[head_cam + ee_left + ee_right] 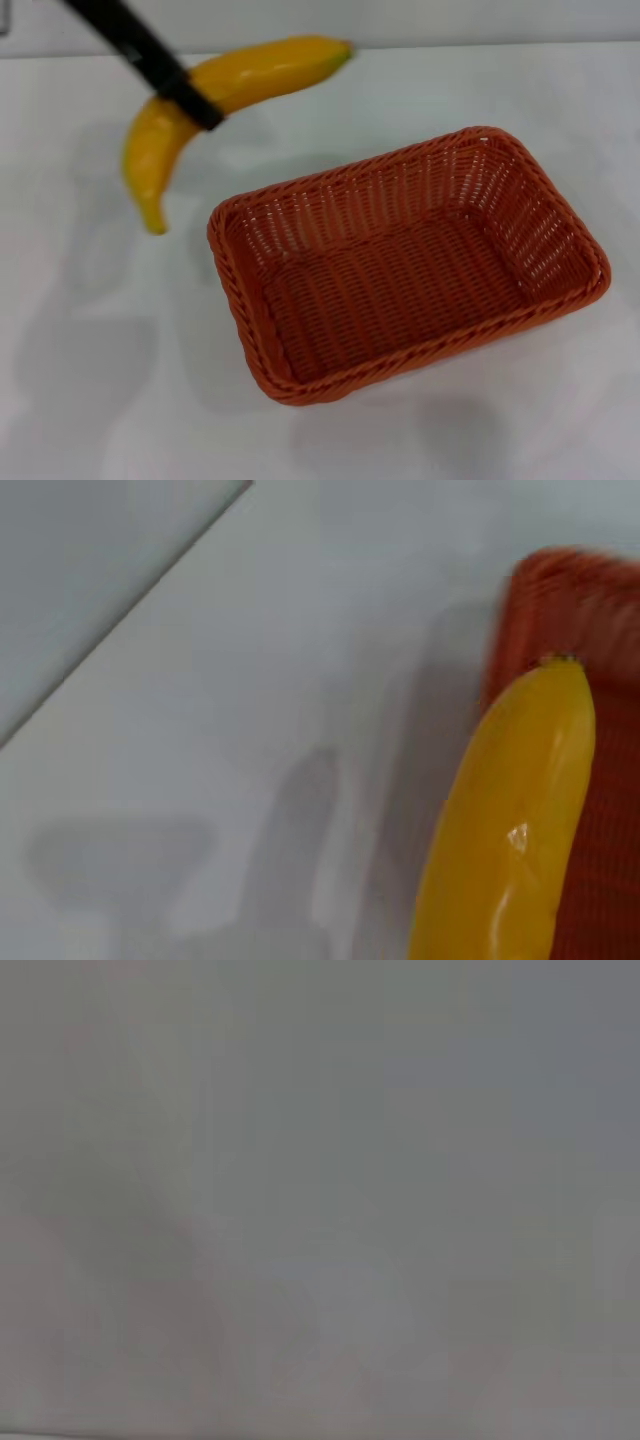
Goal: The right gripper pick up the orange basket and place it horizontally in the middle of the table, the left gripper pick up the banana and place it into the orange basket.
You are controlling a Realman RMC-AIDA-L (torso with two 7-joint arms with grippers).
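Note:
The raised banana is roughly lined up with the orange basket's long side, so my left gripper should go on carrying it until it hangs above the basket's bottom, and then let go.
The orange basket rests on the white table, near the middle, its long side running left to right, and it holds nothing. A yellow banana hangs in the air above the table, up and to the left of the basket. My left gripper is shut on the banana at its middle; only a black finger shows, coming down from the upper left. In the left wrist view the banana fills the near side with the basket behind it. The right gripper is out of view.
Bare white tabletop surrounds the basket on all sides. The table's far edge runs along the top of the head view, with a pale wall behind it. The right wrist view shows only a plain grey surface.

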